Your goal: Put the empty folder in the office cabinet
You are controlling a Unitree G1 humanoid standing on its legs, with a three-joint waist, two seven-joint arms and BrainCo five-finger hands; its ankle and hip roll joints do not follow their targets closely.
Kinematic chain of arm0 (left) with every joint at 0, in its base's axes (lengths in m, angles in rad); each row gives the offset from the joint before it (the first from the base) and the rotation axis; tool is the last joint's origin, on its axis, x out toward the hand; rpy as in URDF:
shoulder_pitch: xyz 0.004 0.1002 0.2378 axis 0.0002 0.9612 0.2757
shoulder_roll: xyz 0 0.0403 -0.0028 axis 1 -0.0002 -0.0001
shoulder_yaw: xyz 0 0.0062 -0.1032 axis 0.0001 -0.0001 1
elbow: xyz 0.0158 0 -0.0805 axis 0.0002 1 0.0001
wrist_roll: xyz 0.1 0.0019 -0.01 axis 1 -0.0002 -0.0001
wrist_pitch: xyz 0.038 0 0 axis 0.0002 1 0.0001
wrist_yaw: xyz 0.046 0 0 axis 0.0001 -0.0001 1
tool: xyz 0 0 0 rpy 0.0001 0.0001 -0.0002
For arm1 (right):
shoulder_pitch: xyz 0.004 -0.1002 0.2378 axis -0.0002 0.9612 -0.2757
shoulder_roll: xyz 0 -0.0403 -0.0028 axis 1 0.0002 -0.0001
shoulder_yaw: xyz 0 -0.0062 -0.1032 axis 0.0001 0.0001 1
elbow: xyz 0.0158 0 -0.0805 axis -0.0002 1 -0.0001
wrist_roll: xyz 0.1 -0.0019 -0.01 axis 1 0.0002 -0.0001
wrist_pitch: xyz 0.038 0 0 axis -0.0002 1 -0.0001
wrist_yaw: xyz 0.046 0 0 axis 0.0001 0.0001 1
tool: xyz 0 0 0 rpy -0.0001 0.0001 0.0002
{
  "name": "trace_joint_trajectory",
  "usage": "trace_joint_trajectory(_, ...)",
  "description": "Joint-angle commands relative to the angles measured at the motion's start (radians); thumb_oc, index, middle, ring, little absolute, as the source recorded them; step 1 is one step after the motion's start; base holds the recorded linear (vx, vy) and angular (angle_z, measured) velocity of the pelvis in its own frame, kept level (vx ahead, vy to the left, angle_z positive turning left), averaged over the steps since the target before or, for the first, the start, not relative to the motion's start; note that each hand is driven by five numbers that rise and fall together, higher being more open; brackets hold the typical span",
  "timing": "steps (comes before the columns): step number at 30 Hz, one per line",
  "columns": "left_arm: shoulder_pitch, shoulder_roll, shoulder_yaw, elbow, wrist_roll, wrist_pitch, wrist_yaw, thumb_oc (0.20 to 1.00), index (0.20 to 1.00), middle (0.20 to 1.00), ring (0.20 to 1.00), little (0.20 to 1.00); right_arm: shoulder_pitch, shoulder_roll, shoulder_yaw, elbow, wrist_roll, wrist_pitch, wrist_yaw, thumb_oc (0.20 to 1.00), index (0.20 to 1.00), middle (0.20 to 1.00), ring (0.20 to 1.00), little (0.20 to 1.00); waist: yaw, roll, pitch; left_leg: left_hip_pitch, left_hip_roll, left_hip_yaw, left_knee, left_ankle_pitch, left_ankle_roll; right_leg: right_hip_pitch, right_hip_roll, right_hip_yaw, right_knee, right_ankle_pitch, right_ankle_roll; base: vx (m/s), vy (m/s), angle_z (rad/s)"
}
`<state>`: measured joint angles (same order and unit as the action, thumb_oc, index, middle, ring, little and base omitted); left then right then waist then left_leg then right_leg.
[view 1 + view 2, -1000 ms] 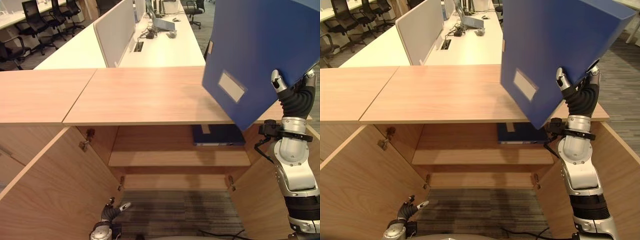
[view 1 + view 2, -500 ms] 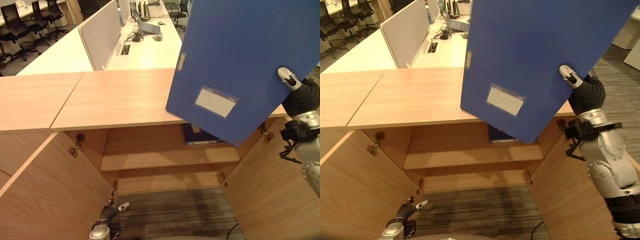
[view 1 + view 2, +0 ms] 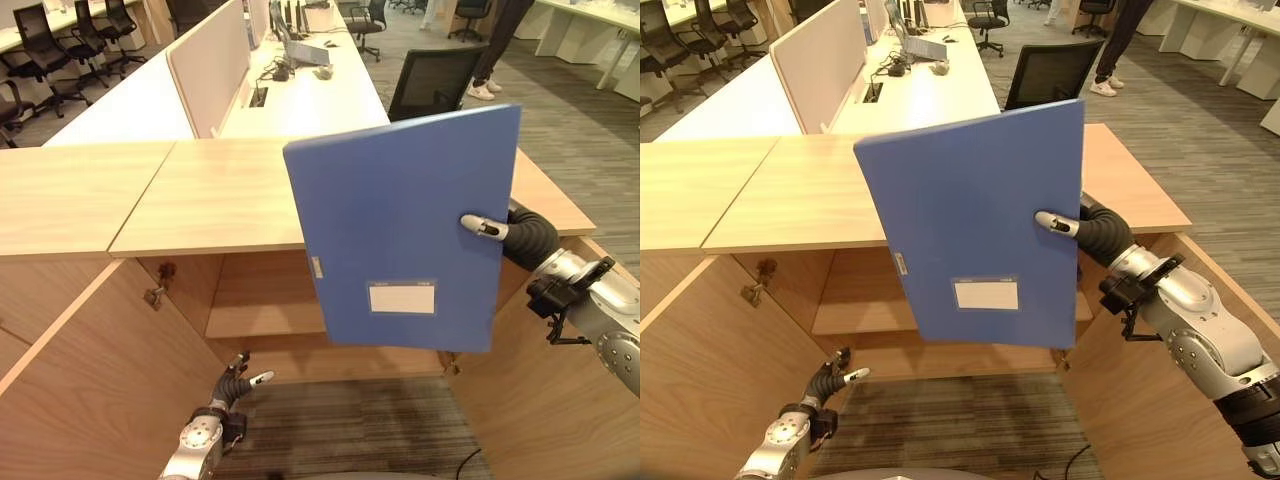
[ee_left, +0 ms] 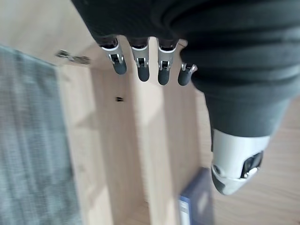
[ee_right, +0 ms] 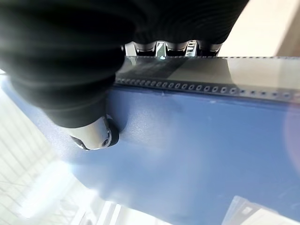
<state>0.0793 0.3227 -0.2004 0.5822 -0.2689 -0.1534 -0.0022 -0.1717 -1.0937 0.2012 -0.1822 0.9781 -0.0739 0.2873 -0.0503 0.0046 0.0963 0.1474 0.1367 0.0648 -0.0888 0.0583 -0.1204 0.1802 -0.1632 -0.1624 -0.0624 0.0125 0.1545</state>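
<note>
The blue folder [image 3: 405, 230] is gripped only by its side and keeps a straight far edge [image 3: 307, 245], so it will stay flat and shut when the robot carries it inside.
A large blue folder [image 3: 405, 225] with a white label hangs upright in front of the open wooden cabinet [image 3: 200, 200], covering the right part of its opening. My right hand [image 3: 483, 228] is shut on the folder's right edge, thumb on the front face and fingers behind; the right wrist view shows the thumb [image 5: 96, 136] pressed on the blue cover. My left hand [image 3: 240, 381] is low by the cabinet's bottom left, open and holding nothing. The cabinet shelf [image 3: 250, 320] shows left of the folder. Another blue folder [image 4: 197, 204] lies inside the cabinet.
Both cabinet doors stand open: the left door [image 3: 90, 380] and the right door [image 3: 530, 400]. Behind the cabinet run white desks with a divider panel [image 3: 205, 60], a black chair [image 3: 430, 85] and a person's legs [image 3: 495, 50]. Grey carpet [image 3: 350, 430] lies below.
The right hand has brought the folder down from above the cabinet top and turned it upright in front of the opening. The view itself has also shifted. The left hand stays low.
</note>
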Motion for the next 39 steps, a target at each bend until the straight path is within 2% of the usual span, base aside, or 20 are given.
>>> trace_joint_trajectory(1,-0.052,0.107,-0.014,-0.090,-0.036,-0.052,-0.041,1.000,1.000,1.000,1.000,1.000,-0.089,0.019,0.021,0.030,-0.031,-0.044,-0.002,0.200,0.200,0.200,0.200,0.200,0.038,-0.041,-0.022,-0.001,-0.009,-0.013,0.026,-0.071,0.000,-0.070,-0.017,0.008,0.124,-0.064,0.022,-0.01,-0.009,0.04)
trace_joint_trajectory(3,-0.049,0.122,-0.012,-0.120,-0.045,-0.048,-0.052,1.000,1.000,1.000,1.000,1.000,-0.087,0.028,0.026,0.040,-0.040,-0.039,-0.005,0.200,0.200,0.200,0.200,0.200,0.040,-0.041,-0.021,-0.002,-0.009,-0.014,0.026,-0.070,0.000,-0.069,-0.017,0.006,0.123,-0.063,0.022,-0.01,-0.007,0.11)
trace_joint_trajectory(7,-0.029,0.254,0.000,-0.322,-0.130,-0.035,-0.162,1.000,1.000,1.000,1.000,1.000,-0.047,0.085,0.026,0.089,-0.081,-0.014,0.004,0.200,0.200,0.200,0.200,0.200,0.051,-0.037,-0.015,-0.008,-0.008,-0.022,0.025,-0.067,0.000,-0.062,-0.016,-0.005,0.117,-0.063,0.022,0.00,-0.006,0.05)
trace_joint_trajectory(8,-0.029,0.254,0.000,-0.322,-0.130,-0.035,-0.162,1.000,1.000,1.000,1.000,1.000,-0.047,0.085,0.026,0.089,-0.082,-0.014,0.004,0.200,0.200,0.200,0.200,0.200,0.051,-0.037,-0.015,-0.008,-0.008,-0.022,0.025,-0.067,0.000,-0.062,-0.016,-0.005,0.117,-0.063,0.022,0.00,0.000,0.00)
trace_joint_trajectory(9,-0.034,0.298,0.000,-0.386,-0.167,-0.030,-0.198,1.000,1.000,1.000,1.000,1.000,-0.024,0.100,0.023,0.099,-0.094,-0.003,0.011,0.200,0.200,0.200,0.200,0.200,0.055,-0.037,-0.013,-0.012,-0.008,-0.029,0.025,-0.065,0.000,-0.060,-0.016,-0.009,0.115,-0.063,0.022,0.00,0.000,0.00)
trace_joint_trajectory(14,-0.045,0.389,-0.019,-0.485,-0.249,-0.010,-0.277,1.000,1.000,1.000,1.000,1.000,0.006,0.113,0.038,0.099,-0.106,0.008,0.031,0.200,0.200,0.200,0.200,0.200,0.063,-0.039,-0.012,-0.015,-0.007,-0.036,0.025,-0.063,-0.001,-0.056,-0.014,-0.015,0.111,-0.064,0.022,0.00,-0.024,0.10)
trace_joint_trajectory(22,-0.042,0.477,-0.062,-0.577,-0.350,0.027,-0.350,1.000,1.000,1.000,1.000,1.000,0.027,0.132,0.061,0.079,-0.103,0.016,0.049,0.200,0.200,0.200,0.200,0.200,0.068,-0.038,-0.009,-0.019,-0.007,-0.041,0.021,-0.059,0.000,-0.052,-0.010,-0.021,0.098,-0.059,0.022,0.00,-0.002,0.01)
trace_joint_trajectory(29,-0.059,0.465,-0.097,-0.599,-0.381,0.037,-0.349,1.000,1.000,1.000,1.000,1.000,0.026,0.151,0.073,0.055,-0.086,0.016,0.052,0.200,0.200,0.200,0.200,0.200,0.067,-0.039,-0.005,-0.021,-0.009,-0.042,0.019,-0.057,0.001,-0.049,-0.007,-0.021,0.089,-0.057,0.021,0.00,0.000,0.00)
trace_joint_trajectory(35,-0.089,0.394,-0.130,-0.580,-0.374,0.045,-0.329,1.000,1.000,1.000,1.000,1.000,0.009,0.200,0.070,0.015,-0.074,0.012,0.049,0.200,0.200,0.200,0.200,0.200,0.062,-0.037,-0.002,-0.020,-0.010,-0.043,0.017,-0.059,0.004,-0.051,-0.005,-0.019,0.088,-0.059,0.019,0.00,0.000,0.00)
trace_joint_trajectory(39,-0.113,0.300,-0.155,-0.553,-0.376,0.053,-0.298,1.000,1.000,1.000,1.000,1.000,-0.015,0.249,0.081,-0.010,-0.085,0.014,0.039,0.200,0.200,0.200,0.200,0.200,0.056,-0.037,0.000,-0.019,-0.012,-0.043,0.018,-0.062,0.008,-0.054,-0.003,-0.012,0.094,-0.064,0.015,0.00,0.000,0.00)
